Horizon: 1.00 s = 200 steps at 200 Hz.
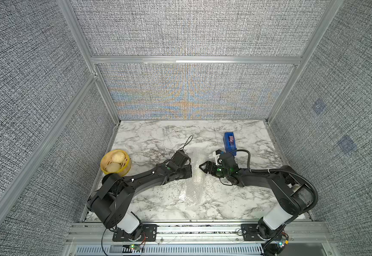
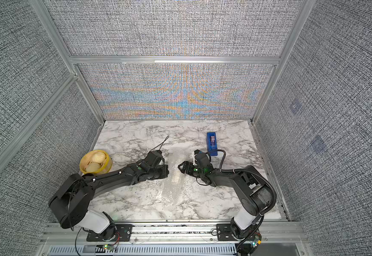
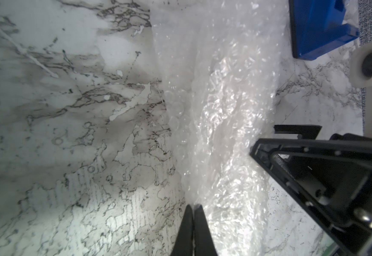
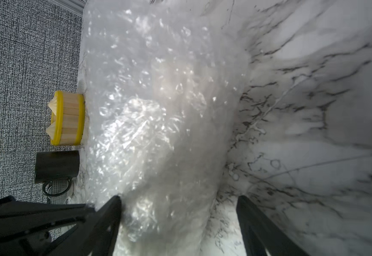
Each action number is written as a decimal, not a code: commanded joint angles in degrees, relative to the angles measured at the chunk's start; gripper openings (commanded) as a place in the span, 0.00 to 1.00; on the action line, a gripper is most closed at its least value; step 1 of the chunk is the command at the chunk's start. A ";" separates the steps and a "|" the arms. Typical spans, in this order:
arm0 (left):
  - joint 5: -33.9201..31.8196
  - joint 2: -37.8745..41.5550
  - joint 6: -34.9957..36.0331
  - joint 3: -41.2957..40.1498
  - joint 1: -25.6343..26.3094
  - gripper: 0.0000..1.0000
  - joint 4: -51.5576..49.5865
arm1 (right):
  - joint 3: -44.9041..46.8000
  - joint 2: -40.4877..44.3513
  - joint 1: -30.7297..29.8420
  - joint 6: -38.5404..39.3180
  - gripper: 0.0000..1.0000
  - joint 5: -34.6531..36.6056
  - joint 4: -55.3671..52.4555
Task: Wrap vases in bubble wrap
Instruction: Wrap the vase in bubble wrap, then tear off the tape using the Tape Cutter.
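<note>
The rolled bubble wrap's edge [image 3: 193, 198] is pinched in my left gripper, so my right gripper should go on to the blue tape dispenser [image 1: 230, 143] before it closes on the tape's end.
The bubble wrap [image 1: 194, 177] lies as a long glinting strip down the middle of the marble table [image 1: 158, 137], between my two grippers, in both top views [image 2: 171, 179]. Part of it is rolled into a thick hump [image 3: 231, 110] [image 4: 158, 124]. The vase is hidden; only a pale blur shows under the film. My left gripper [image 3: 194, 207] [image 1: 190, 171] is shut, its tips pinching the wrap's edge. My right gripper [image 4: 178, 206] [image 1: 201, 166] is open, one finger [image 4: 114, 212] on each side of the hump's end, not closed on it.
A blue tape dispenser [image 1: 230, 143] stands behind the right gripper. At the left edge a yellow steamer basket [image 1: 115, 164] holds buns, with a black mug [image 4: 56, 166] beside it. A thin black cord [image 1: 186, 144] loops out from the back of the left gripper. Grey fabric walls enclose the table.
</note>
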<state>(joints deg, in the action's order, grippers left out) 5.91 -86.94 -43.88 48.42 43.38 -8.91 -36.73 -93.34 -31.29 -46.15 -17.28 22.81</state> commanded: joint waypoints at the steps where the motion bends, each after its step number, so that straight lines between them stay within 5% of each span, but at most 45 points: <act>1: -4.05 1.84 2.31 1.07 -0.05 0.00 -4.27 | 0.39 2.18 0.74 1.90 0.83 1.59 -4.59; 75: -3.82 2.00 4.68 2.77 -0.05 0.00 -7.28 | -1.81 9.19 4.59 5.53 0.79 1.54 -12.47; 162: -4.15 2.52 6.33 5.66 2.58 0.00 -10.28 | -19.74 11.76 19.63 19.23 0.71 12.42 -43.04; 200: -4.80 2.50 6.56 5.82 3.33 0.00 -10.56 | -26.22 5.05 30.04 18.37 0.57 -0.60 -42.55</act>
<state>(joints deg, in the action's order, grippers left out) 2.04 -84.31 -38.22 54.00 46.65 -19.20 -60.47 -84.86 -5.96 -28.64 -9.28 -16.71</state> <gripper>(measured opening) 0.049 0.637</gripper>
